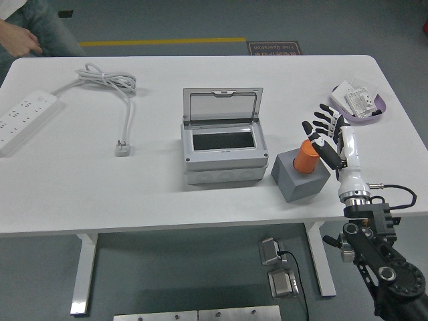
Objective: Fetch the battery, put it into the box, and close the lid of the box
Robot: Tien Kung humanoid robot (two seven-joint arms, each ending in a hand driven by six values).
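My gripper will bring the orange battery (pixel 306 159) free when I lift, and the grey block holder should stay in place, because the battery's upper part (pixel 308 148) sticks up clear.
An orange cylindrical battery (pixel 307 157) stands upright in a grey block holder (pixel 300 176) right of centre. To its left sits the grey box (pixel 222 152) with its clear lid (pixel 221 106) swung up and back, the inside showing dark. My right hand (pixel 324 132) comes up from the lower right, fingers spread, right beside the battery's right side with the thumb near its top; it holds nothing. My left arm does not show.
A white power strip (pixel 24 120) with a coiled cable and plug (pixel 122 148) lies at the left. A purple tray (pixel 361 101) with a white part sits at the right back. A person's arm (pixel 23 37) shows at the top left corner.
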